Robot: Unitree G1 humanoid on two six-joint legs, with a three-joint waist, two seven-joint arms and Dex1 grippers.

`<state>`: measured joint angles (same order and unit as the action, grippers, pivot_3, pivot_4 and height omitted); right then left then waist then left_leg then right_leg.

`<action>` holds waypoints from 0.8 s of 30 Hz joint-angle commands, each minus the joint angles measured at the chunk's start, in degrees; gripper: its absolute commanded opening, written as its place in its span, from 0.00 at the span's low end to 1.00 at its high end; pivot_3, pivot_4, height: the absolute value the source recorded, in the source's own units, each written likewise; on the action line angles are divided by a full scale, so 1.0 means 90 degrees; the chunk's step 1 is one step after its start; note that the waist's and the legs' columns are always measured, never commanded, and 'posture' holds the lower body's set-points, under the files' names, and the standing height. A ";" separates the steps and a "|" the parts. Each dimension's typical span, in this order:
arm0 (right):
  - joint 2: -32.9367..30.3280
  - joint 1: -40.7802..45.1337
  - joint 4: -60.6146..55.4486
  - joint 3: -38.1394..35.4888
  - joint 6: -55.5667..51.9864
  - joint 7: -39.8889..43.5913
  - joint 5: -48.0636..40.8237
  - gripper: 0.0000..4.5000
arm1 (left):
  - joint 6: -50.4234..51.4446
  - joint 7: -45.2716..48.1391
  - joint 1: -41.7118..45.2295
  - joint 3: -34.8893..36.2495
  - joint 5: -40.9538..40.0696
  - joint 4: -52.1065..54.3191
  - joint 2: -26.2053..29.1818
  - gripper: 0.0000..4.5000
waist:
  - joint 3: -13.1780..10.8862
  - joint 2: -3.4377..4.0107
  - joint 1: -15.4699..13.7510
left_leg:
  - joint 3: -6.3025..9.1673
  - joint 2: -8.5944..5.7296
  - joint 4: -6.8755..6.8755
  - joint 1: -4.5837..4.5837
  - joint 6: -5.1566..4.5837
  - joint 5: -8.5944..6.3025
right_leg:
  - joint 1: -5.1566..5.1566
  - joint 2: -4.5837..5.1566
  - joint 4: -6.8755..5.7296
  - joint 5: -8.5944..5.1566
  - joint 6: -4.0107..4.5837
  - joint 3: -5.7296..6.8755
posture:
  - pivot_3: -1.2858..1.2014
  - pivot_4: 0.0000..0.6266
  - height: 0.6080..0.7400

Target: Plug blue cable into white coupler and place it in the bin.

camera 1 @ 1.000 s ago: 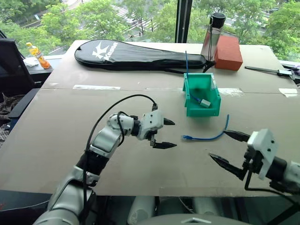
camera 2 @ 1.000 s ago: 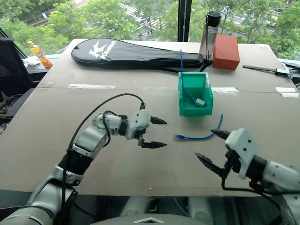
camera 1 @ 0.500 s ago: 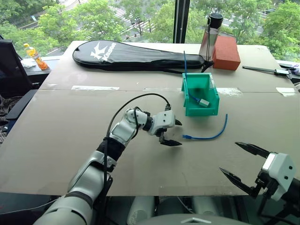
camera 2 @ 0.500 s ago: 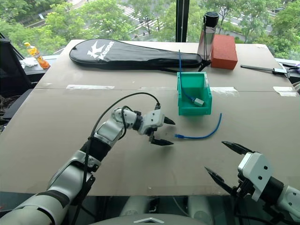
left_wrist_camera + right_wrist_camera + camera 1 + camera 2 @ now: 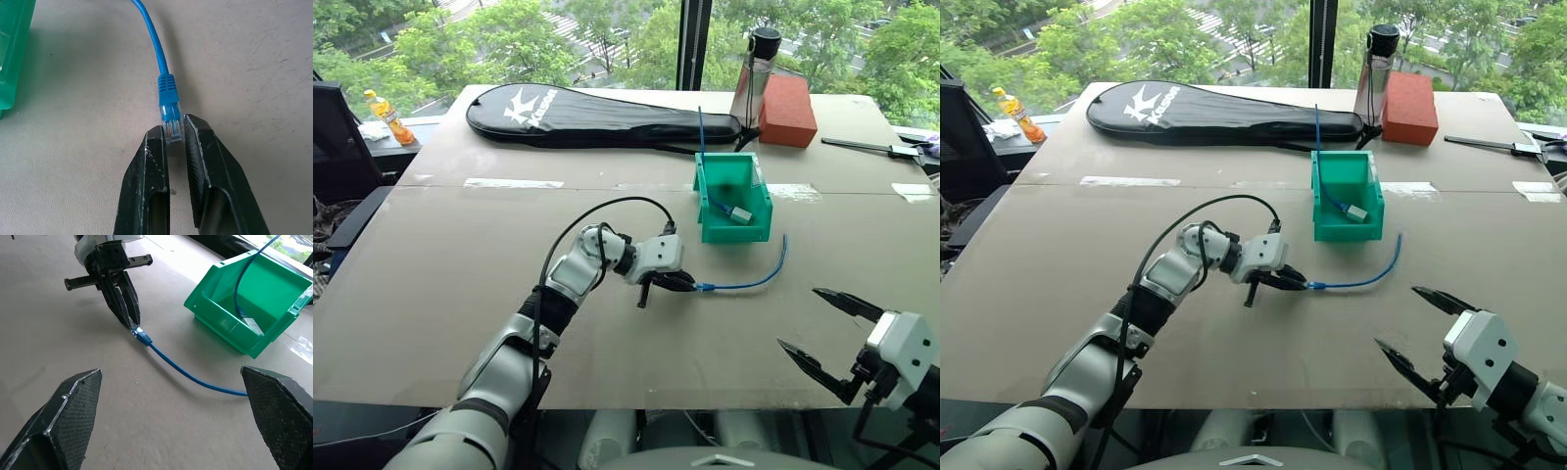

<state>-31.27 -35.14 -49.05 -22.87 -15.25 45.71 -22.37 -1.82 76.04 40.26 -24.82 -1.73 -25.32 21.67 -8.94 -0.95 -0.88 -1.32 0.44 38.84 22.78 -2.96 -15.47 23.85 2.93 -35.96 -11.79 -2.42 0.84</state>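
I expect the blue cable's free tail to stand up in an arc when I lift its plug, because the tail holds a smooth, open curve.
A blue cable lies curved on the cardboard table just in front of the teal bin. My left gripper lies low on the table, shut on the clear plug at the cable's near end. Inside the bin rests a white coupler, and a second blue cord rises from it over the back wall. My right gripper hovers open near the table's front right, apart from the cable, with nothing between its fingers.
A black racket bag, a metal bottle and a red block line the back of the table. A hand tool lies at the far right. Bare cardboard stretches left of my left arm.
My left gripper moved right to the cable's near end and shut on its plug. My right gripper drew back toward the front right corner, still open.
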 commanded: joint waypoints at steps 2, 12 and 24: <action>0.0210 0.0105 -0.0370 0.0262 -0.0554 -0.0635 -0.0383 1.00 | -0.0225 0.0164 -0.0133 0.0240 -0.0414 0.0549 -0.0101 0.00 | 0.0000 0.0000 0.0000 | -0.0001 0.0000 0.0000 0.0000 0.0000 0.0000 | 0.0000 0.0002 0.0000 0.0004 0.0006 0.0000 | 0.52 0.24 1.00; 0.1068 0.0766 -0.0859 0.0597 -0.2719 -0.3661 -0.3581 1.00 | -0.0808 -0.0537 -0.0049 0.1060 -0.1129 0.1693 -0.0635 0.00 | 0.0001 0.0001 -0.0005 | 0.0009 0.0002 0.0002 0.0005 0.0000 0.0000 | -0.0002 0.0017 0.0000 0.0011 0.0019 -0.0009 | 0.52 0.24 1.00; 0.1759 0.3176 -0.0220 0.1519 -0.2083 -0.6617 -0.6049 0.84 | -0.2611 -0.1343 0.0114 0.1049 -0.0538 0.0961 -0.0796 0.00 | 0.0001 -0.0001 0.0003 | 0.0003 -0.0002 0.0003 0.0004 -0.0001 0.0000 | -0.0002 -0.0002 0.0000 0.0027 -0.0007 -0.0004 | 0.52 0.24 1.00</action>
<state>-15.37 -7.21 -50.94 -9.58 -35.49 -12.28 -75.51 -22.17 64.93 41.12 -15.81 -6.88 -16.53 14.83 -8.93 -0.96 -0.86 -1.30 0.40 38.87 22.82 -2.97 -15.47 23.82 2.91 -35.96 -11.54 -2.49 0.80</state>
